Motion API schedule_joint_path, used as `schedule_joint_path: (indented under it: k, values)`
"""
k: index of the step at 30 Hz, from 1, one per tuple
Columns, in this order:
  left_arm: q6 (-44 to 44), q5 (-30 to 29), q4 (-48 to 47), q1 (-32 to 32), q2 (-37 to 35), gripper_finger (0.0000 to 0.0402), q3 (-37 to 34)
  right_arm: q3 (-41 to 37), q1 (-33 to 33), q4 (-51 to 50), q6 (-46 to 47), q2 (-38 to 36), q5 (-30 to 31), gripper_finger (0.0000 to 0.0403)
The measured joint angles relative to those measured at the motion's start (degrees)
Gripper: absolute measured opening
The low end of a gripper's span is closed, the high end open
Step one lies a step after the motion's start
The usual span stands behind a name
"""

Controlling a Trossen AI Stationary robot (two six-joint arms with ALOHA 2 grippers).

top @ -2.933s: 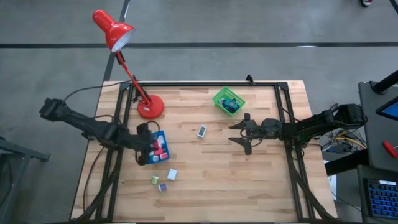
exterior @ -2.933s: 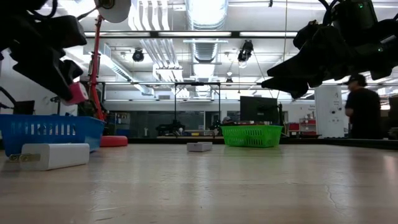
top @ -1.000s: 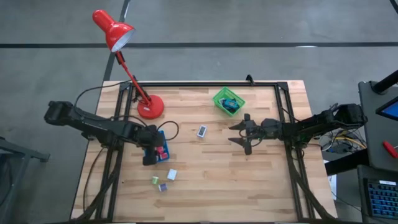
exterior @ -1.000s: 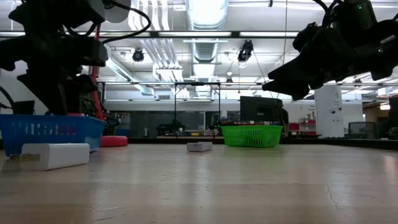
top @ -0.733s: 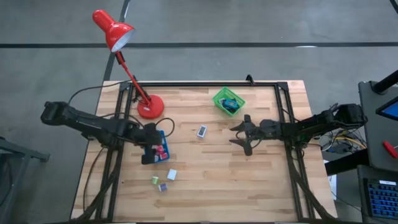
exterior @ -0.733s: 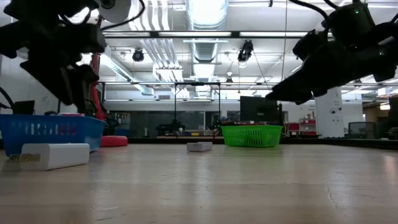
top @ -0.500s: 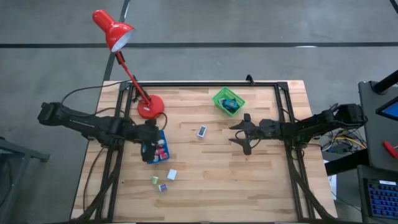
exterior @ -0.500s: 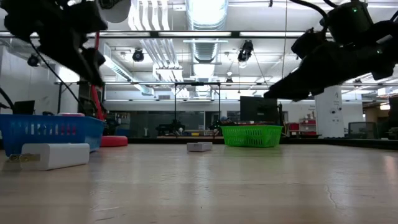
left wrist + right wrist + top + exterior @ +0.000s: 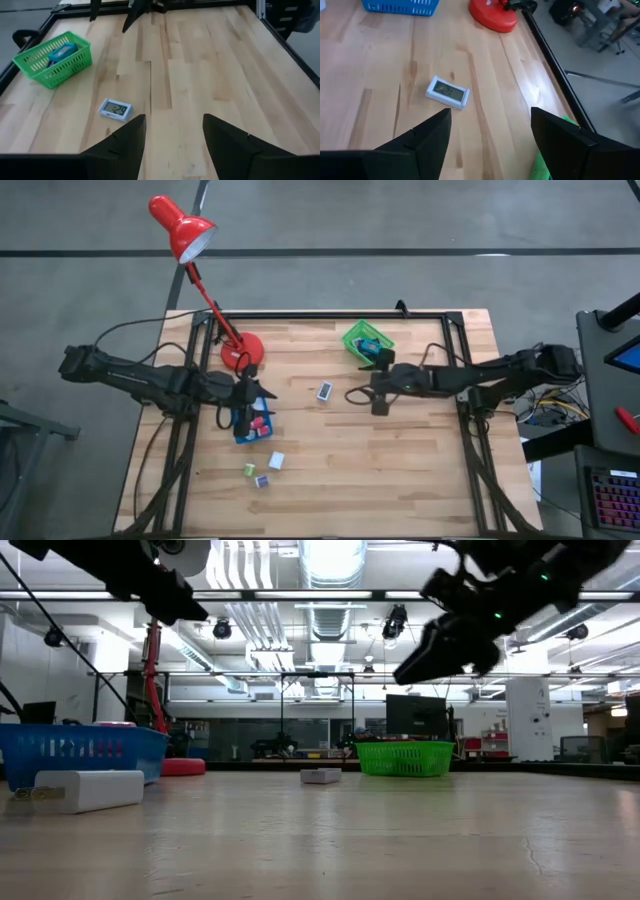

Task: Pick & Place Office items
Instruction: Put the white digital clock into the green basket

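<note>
The digital clock's length (image 9: pixel 324 391) runs at a slant across the open fingers of the robot's right gripper, so that gripper should turn and grab the clock by its long edges.
A small white digital clock (image 9: pixel 325 391) lies flat on the table's middle, also seen in both wrist views (image 9: pixel 115 109) (image 9: pixel 448 92). A white block (image 9: pixel 277 461), a green block (image 9: pixel 249 470) and a purple block (image 9: pixel 261 480) rest on the table toward its near edge. Red and pink pieces (image 9: pixel 257 422) lie in the blue tray (image 9: pixel 252 440). My left gripper (image 9: pixel 258 392) hangs open above the tray's far end, holding nothing (image 9: pixel 172 135). My right gripper (image 9: pixel 358 398) hovers open just right of the clock, holding nothing (image 9: pixel 490 130).
A green basket (image 9: pixel 368 342) with a teal piece stands at the back centre. The red desk lamp's base (image 9: pixel 242 352) sits at the back left, its head beyond the table's edge. In the low view a white block (image 9: pixel 88 790) lies in front of the blue tray (image 9: pixel 80 750).
My left gripper has risen out of the blue tray and tipped from pointing down to slanting toward the table's right. My right gripper has moved up and toward the table's left, closer to the clock, rolling as it went.
</note>
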Motion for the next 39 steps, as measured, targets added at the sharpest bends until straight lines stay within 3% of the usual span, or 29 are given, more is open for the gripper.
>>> schedule_joint_path:
  k: [4, 14, 20, 29, 39]
  values:
    - [1.1, -0.2, 0.6, 0.0, 0.0, 0.0200, -0.2, 9.8, -1.5, -11.2, -0.5, 6.5, -0.1, 0.0278]
    - [2.0, -0.6, 1.3, 0.0, -0.1, 0.0200, -2.0, 36.6, -4.3, -44.3, -4.4, 33.1, -3.5, 0.0348]
    - [3.8, -0.6, 1.3, 0.0, -0.6, 0.0200, -2.0, 44.4, -4.2, -45.9, -13.4, 39.2, -10.1, 0.0359]
    - [5.1, -1.1, 1.2, 0.0, -4.0, 0.0200, -3.1, 48.2, -6.3, -43.5, -22.2, 38.1, -21.2, 0.0357]
    - [5.1, -1.8, 1.2, 0.0, -7.6, 0.0200, -3.7, 48.5, -9.5, -41.7, -27.4, 38.6, -24.6, 0.0357]
